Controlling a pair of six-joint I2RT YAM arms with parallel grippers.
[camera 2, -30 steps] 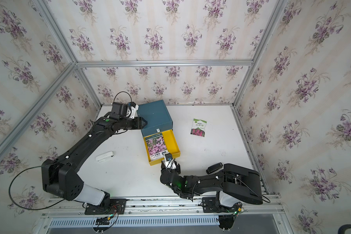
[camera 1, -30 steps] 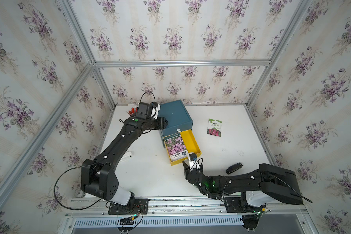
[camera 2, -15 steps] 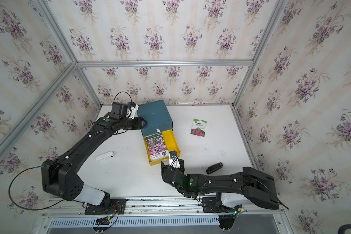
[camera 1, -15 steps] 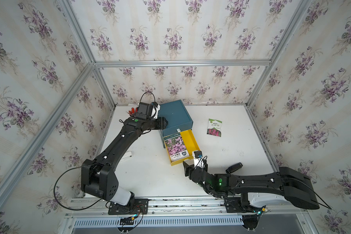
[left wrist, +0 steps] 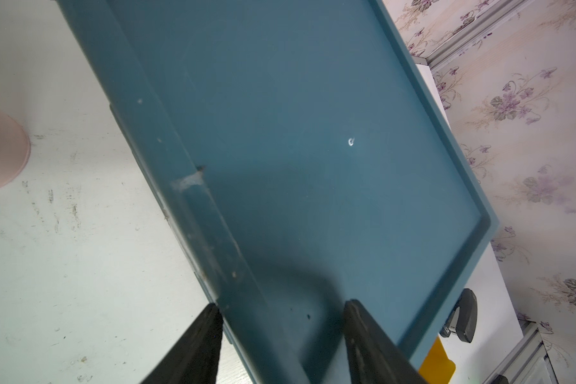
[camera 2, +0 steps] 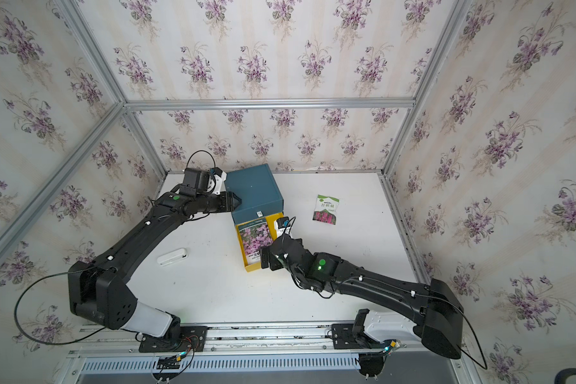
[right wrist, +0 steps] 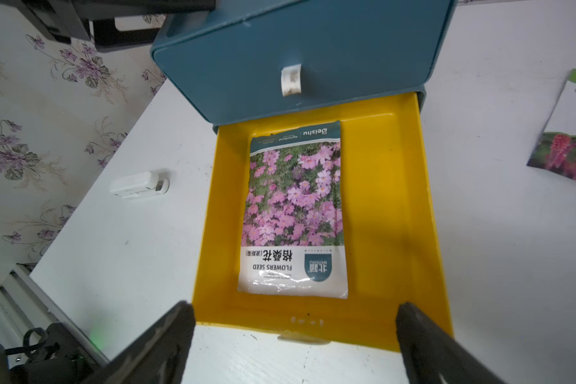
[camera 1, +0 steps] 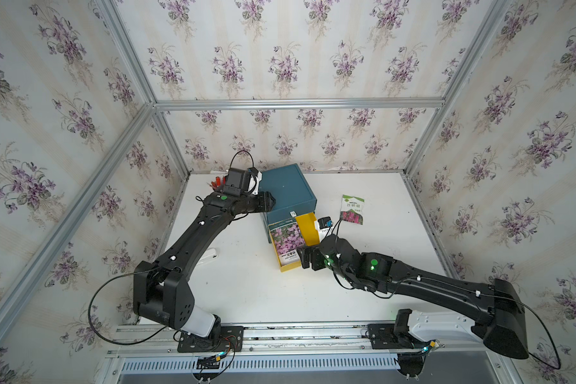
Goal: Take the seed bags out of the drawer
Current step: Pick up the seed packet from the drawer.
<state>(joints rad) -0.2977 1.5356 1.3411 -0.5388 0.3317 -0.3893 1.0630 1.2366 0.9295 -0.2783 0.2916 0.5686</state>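
My right gripper keeps going down and closes on the pink-flowered seed bag's long edge (right wrist: 341,211), since there is open space in the yellow drawer (right wrist: 380,214) beside that edge.
The pink-flowered seed bag (camera 1: 288,241) (camera 2: 256,241) (right wrist: 293,209) lies flat in the pulled-out yellow drawer (camera 1: 307,228) (right wrist: 379,199) of the blue box (camera 1: 285,189) (camera 2: 253,189) (left wrist: 313,133) (right wrist: 313,50). A white-green seed bag with red flowers (camera 1: 352,209) (camera 2: 326,209) (right wrist: 572,133) lies on the table to the right of the box. My right gripper (camera 1: 305,257) (camera 2: 268,259) (right wrist: 293,319) stands wide open just in front of the drawer's front wall, holding nothing. My left gripper (camera 1: 270,201) (camera 2: 236,201) (left wrist: 281,312) is open over the blue box's left edge.
A small white gadget (camera 1: 210,256) (camera 2: 172,256) (right wrist: 138,184) lies on the table left of the drawer. A black stapler (left wrist: 463,312) sits on the table to the front right of the drawer, beneath my right arm. Floral walls close the table on three sides. My right arm stretches across the front right.
My right arm has stretched forward and up to the drawer's front, and its gripper has opened wide. The left arm and the blue box have not moved.
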